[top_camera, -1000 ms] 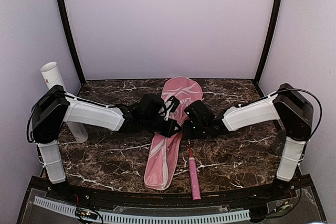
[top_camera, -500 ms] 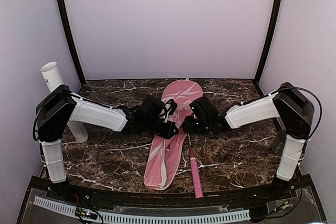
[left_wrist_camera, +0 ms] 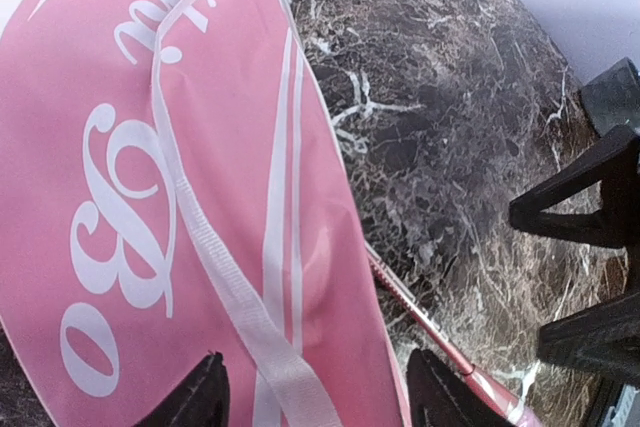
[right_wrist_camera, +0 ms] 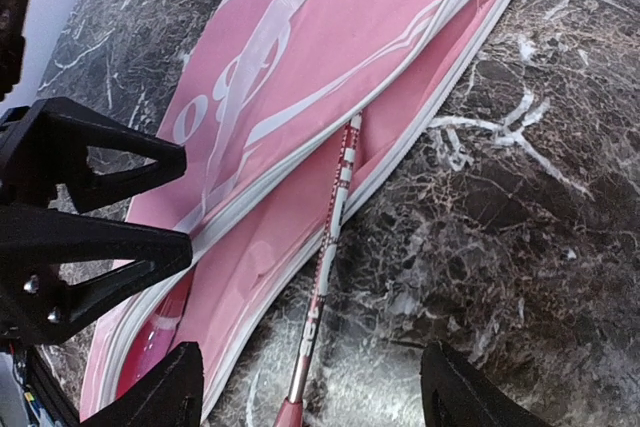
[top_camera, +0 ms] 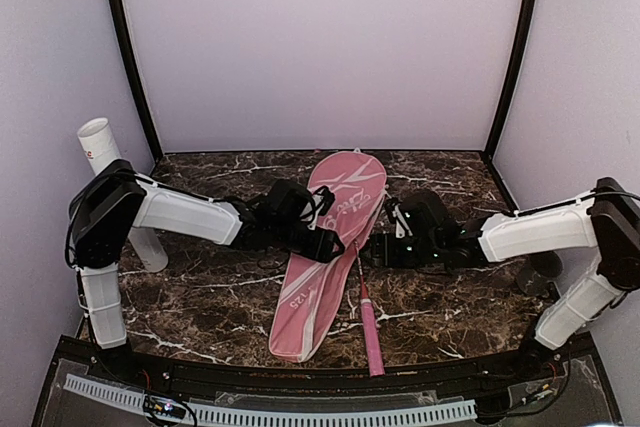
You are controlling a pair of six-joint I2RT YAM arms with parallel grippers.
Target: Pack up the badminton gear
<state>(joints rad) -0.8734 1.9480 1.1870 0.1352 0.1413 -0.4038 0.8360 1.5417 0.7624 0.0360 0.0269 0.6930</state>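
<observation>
I should swing the racket's pink handle [top_camera: 370,333] in with my right gripper by its near end [top_camera: 375,364] while my left gripper holds the zipped edge open, since the handle is outside the bag.
The pink racket-shaped bag [top_camera: 325,247] lies slanted across the middle of the marble table, its white-zipped edge [right_wrist_camera: 300,187] gaping. One racket's thin red shaft [right_wrist_camera: 335,217] runs out of that opening, and its pink handle [top_camera: 368,332] points at the near edge. Something glossy pink-red [right_wrist_camera: 160,322] shows inside the opening. My left gripper [left_wrist_camera: 320,397] is open just above the bag [left_wrist_camera: 150,147] and its white strap [left_wrist_camera: 200,237], holding nothing. To the bag's right, my right gripper [right_wrist_camera: 310,392] is open astride the shaft without gripping it. A long white tube [top_camera: 98,142] stands at the far left.
The two grippers [top_camera: 325,245] [top_camera: 375,250] face each other closely over the bag's right edge. A dark object [top_camera: 545,272] sits by the right arm. Dark frame posts [top_camera: 130,67] rise at the back corners. The table's near edge [top_camera: 300,372] lies just past the handle.
Both grippers have gone from shut to open. The right arm has drawn back to the right, and the bag now lies flatter, with its lettering showing.
</observation>
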